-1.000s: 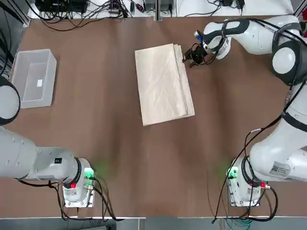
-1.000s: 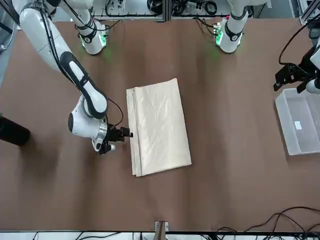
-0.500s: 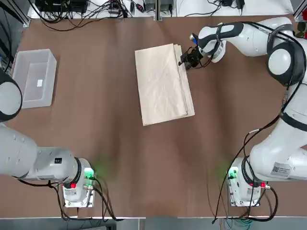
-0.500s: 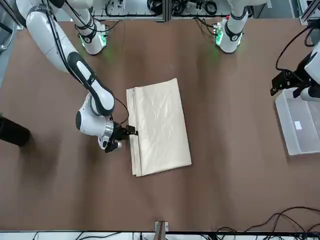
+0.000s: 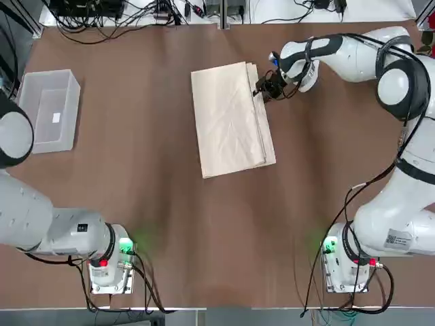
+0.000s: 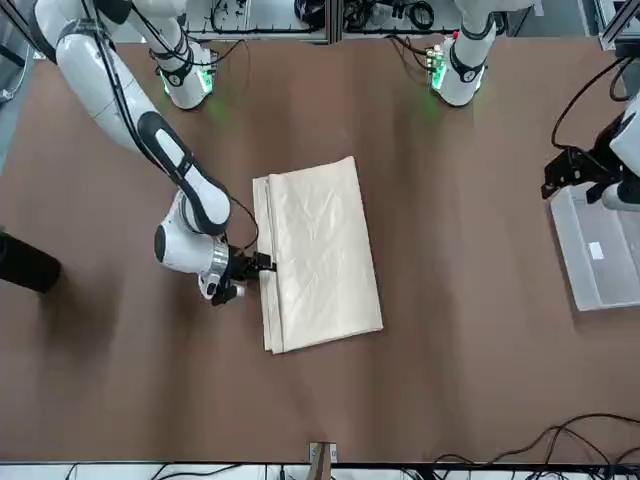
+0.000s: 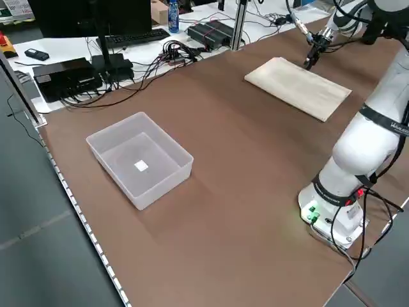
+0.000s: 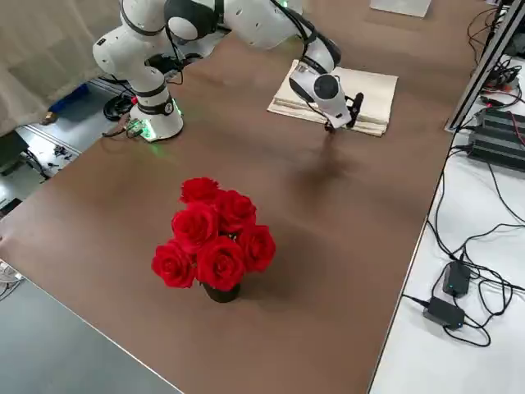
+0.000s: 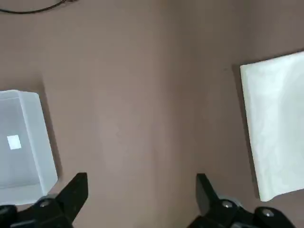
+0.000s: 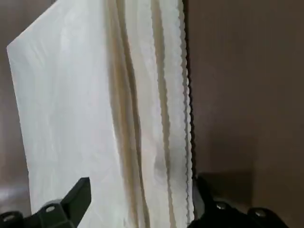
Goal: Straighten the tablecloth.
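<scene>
The tablecloth point(image 6: 325, 260) will open up like a book into a much wider flat sheet when I unfold it, because loose, stacked edges point(image 6: 271, 318) show along one side.
The tablecloth point(image 5: 230, 119) is a cream sheet folded into a layered rectangular pad at the table's middle, with its stacked edges showing on the robot's right side point(image 10: 156, 118). My right gripper point(image 5: 264, 87) is low at that layered edge near the far corner, also visible in the front view point(image 6: 255, 265). It is open, and in the right wrist view point(image 10: 142, 192) its fingers stand on either side of the edge layers. My left gripper point(image 6: 572, 177) hangs open above the table's left part, beside the plastic box, and holds nothing point(image 9: 141, 186).
A translucent plastic box point(image 5: 47, 110) with a small white scrap inside sits at the left edge. A bunch of red roses point(image 8: 215, 238) stands at the right side of the table. Cables and electronics point(image 7: 96, 61) lie beyond the far edge.
My right gripper has shifted only slightly and still sits at the tablecloth's layered edge. The left gripper has drifted a little near the box. The cloth has not shifted.
</scene>
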You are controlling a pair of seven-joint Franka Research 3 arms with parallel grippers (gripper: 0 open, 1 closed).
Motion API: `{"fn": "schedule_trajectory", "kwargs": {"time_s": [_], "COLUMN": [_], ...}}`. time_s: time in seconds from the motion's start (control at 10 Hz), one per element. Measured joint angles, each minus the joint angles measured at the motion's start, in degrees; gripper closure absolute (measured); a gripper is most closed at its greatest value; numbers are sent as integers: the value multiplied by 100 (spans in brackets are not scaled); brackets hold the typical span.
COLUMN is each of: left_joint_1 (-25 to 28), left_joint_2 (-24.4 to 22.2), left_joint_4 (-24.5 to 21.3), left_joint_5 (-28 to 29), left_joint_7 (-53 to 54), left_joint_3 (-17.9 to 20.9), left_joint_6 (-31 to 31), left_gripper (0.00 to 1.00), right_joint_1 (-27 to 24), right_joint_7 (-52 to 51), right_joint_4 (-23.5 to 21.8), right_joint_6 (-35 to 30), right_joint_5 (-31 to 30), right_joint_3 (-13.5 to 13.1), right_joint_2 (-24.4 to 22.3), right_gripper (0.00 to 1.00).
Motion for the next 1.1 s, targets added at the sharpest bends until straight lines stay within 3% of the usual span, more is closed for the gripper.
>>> {"fn": "schedule_trajectory", "kwargs": {"time_s": [0.3,0.7,0.8,1.1], "left_joint_1": [4,10,10,13], "left_joint_2": [45,49,50,51], "left_joint_4": [47,53,54,58], "left_joint_5": [0,0,0,0], "left_joint_7": [-3,-4,-4,-4], "left_joint_3": [5,16,24,31], "left_joint_6": [0,0,0,0], "left_gripper": [0,0,0,0], "right_joint_1": [66,561,566,558], "right_joint_7": [-23,-53,-53,-53], "right_joint_4": [45,55,66,90], "right_joint_6": [62,602,602,585], "right_joint_5": [237,636,646,653], "right_joint_3": [0,11,6,-4], "right_joint_2": [61,110,111,117], "right_gripper": [6,12,18,68]}}
